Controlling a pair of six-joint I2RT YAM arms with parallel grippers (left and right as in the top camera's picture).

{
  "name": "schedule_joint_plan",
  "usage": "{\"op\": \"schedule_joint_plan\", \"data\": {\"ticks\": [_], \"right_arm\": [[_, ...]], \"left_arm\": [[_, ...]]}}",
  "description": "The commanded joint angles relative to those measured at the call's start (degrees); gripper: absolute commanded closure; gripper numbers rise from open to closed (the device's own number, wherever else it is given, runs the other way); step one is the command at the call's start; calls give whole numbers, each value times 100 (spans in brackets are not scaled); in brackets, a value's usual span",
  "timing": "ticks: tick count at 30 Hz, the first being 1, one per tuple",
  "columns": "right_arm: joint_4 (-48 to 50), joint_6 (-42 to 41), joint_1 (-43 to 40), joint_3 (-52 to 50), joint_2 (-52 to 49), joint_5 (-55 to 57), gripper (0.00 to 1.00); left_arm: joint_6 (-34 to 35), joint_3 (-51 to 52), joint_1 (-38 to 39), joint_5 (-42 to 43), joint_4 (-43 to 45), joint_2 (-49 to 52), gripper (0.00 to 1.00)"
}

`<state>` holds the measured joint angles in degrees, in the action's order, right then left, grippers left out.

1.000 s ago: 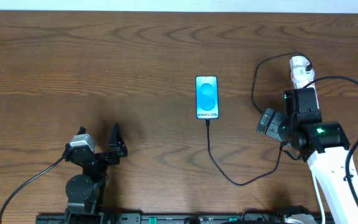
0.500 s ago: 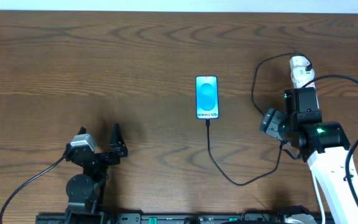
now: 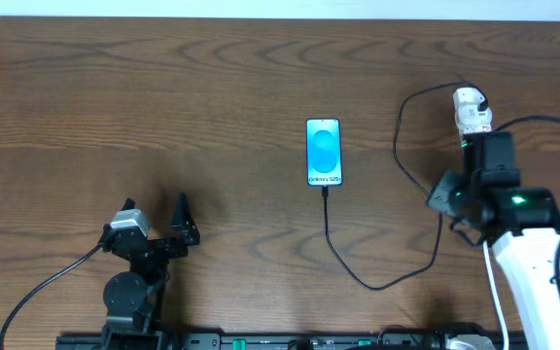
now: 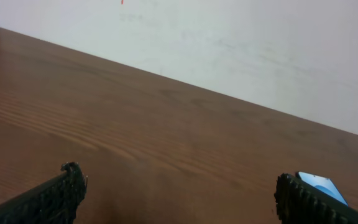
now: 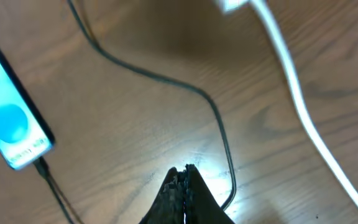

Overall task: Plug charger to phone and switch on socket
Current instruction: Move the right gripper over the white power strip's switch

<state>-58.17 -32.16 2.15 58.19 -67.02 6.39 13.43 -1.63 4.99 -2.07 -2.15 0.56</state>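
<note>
Next, my right gripper moves around to the socket's opposite side point(image 3: 507, 103) before it presses the switch, because my right arm lies across the socket point(image 3: 472, 115) from the phone's side.
The phone point(image 3: 324, 153) lies flat mid-table with its cyan screen lit; it also shows as the phone point(image 5: 10, 115) and, at the edge, the phone point(image 4: 320, 185). The black charger point(image 3: 377, 285) runs from the phone's near end in a loop towards the white socket point(image 3: 469, 109), whose near part is under my right arm. In the right wrist view the charger's tip point(image 5: 41, 165) sits at the phone's end. My right gripper point(image 3: 442, 194) point(image 5: 184, 170) is shut on nothing, well above the table beside the charger point(image 5: 227, 163). My left gripper point(image 3: 156, 219) point(image 4: 179, 179) stands open and empty at the front left.
The socket's thick white cord point(image 5: 294, 99) crosses the table right of my right gripper. A pale wall point(image 4: 241, 43) rises behind the table's far edge. The arms' base rail point(image 3: 261, 341) runs along the front edge.
My right gripper has gone from open to shut, with nothing in it, and the right wrist has shifted a little to the right. Left arm, phone and charger have not moved.
</note>
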Motion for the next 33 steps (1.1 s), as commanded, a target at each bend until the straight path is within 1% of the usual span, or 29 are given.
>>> {"op": "schedule_joint_plan", "data": {"ticks": [1, 4, 7, 10, 12, 15, 19, 23, 31, 33], "right_arm": [[-153, 101, -417, 568, -42, 55, 99], [-409, 98, -828, 966, -282, 52, 99], [-1086, 260, -1268, 1475, -715, 7, 99], [-1449, 308, -1585, 1801, -1147, -50, 99], [-1432, 299, -1753, 1864, -1394, -378, 99], [-1276, 35, -1899, 1862, -1744, -1058, 99], [-1182, -328, -1895, 1862, -1943, -1484, 99], [-1147, -448, -1895, 1860, -1989, -1510, 99], [-660, -470, -1910, 1864, -2024, -1394, 99], [-649, -612, -1952, 1864, -2065, -1287, 99]], "left_arm": [[-74, 140, 17, -101, -164, 4, 1], [-74, 140, 17, -101, -164, 4, 1], [-74, 140, 17, -101, -164, 4, 1], [-74, 140, 17, -98, -164, 4, 1], [-74, 140, 17, -101, -164, 4, 1], [-74, 140, 17, -101, -164, 4, 1], [-74, 140, 17, -101, -164, 4, 1], [-74, 140, 17, -98, -164, 4, 1], [-74, 140, 17, -101, -164, 4, 1], [-74, 140, 17, -98, -164, 4, 1]]}}
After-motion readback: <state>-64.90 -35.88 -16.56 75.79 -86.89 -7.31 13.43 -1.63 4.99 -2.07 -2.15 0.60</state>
